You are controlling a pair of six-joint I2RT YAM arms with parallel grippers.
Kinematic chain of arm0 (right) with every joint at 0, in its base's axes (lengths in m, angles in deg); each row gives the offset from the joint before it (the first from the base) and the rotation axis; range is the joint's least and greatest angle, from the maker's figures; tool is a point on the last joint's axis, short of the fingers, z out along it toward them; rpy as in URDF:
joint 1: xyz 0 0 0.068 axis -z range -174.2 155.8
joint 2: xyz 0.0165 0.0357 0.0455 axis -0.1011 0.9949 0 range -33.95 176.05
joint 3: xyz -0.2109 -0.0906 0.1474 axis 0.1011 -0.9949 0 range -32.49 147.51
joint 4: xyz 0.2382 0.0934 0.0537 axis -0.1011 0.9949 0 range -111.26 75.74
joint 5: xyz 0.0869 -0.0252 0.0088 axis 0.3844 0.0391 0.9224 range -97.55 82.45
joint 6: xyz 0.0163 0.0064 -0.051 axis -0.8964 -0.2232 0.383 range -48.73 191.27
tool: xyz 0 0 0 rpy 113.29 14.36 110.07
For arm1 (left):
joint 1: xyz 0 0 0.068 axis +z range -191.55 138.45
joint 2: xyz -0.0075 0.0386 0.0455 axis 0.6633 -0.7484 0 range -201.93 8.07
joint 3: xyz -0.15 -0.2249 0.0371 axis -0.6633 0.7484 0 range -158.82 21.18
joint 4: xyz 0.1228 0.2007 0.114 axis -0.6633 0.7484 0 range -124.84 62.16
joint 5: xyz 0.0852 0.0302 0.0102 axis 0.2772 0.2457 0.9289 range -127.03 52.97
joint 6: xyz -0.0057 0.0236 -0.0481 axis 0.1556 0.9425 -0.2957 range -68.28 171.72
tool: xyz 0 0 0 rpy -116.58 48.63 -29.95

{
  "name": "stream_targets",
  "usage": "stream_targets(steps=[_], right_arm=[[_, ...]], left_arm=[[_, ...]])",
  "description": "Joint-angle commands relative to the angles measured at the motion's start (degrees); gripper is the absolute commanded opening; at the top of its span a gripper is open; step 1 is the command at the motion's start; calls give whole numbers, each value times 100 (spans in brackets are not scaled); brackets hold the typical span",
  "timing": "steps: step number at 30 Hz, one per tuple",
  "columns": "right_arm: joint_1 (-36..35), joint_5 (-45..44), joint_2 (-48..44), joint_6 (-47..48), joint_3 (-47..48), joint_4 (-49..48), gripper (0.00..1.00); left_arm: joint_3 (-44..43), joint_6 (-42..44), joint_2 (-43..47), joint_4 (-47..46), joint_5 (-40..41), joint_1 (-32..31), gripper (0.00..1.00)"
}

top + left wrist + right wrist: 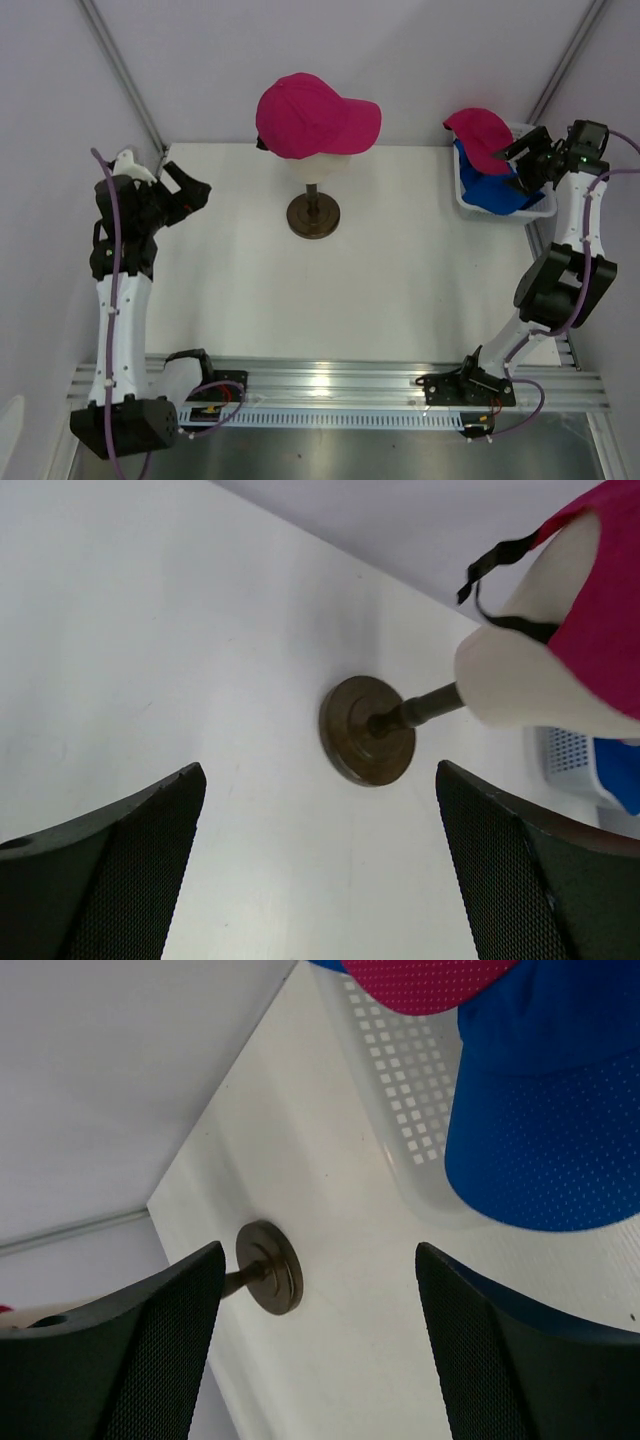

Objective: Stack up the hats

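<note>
The pink hat's brim edge [490,165] lies free on top. The pink hat [478,132] should come away when I lift it and leave the blue hat behind.
A magenta-pink hat [312,115] sits on the cream mannequin head [330,168] at the back middle; the left wrist view shows it [612,600] at the upper right. A second pink hat [480,135] lies on a royal blue hat [492,192] in the white basket [462,195] at the back right. My right gripper [525,155] hovers open just right of these two, empty; its camera sees the blue hat [550,1130] and pink hat [420,985] above its open gripper [320,1255]. My left gripper [190,195] stands open and empty at the far left, well apart from the head.
The mannequin's dark round base [313,216] stands on the white table [380,290], also seen as the base [368,730] ahead of my left fingers [130,860]. Metal frame poles rise at both back corners. The basket [400,1090] sits against the table's right edge.
</note>
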Motion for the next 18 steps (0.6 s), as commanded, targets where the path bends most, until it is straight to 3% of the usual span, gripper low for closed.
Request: stream_targets(steps=[1, 3, 6, 11, 15, 18], right_arm=[[-140, -123, 105, -518, -201, -1001, 80], [-307, -95, -70, -1220, -1044, -2402, 81], [-834, -987, -185, -2504, -1879, -3838, 82], [-1519, -2474, 157, -4032, -2540, -5055, 77], [-1793, -4151, 201, -4273, -3051, -5987, 71], [-1784, -4462, 350, -4317, -2876, -5997, 70]], left_arm=[[545, 503, 594, 543, 732, 29, 100], [930, 425, 1032, 438, 628, 29, 100], [1143, 337, 1289, 288, 329, 29, 100], [1109, 406, 1229, 314, 188, 29, 99], [898, 547, 1211, 446, 20, 29, 99], [784, 609, 1220, 516, 90, 29, 99]])
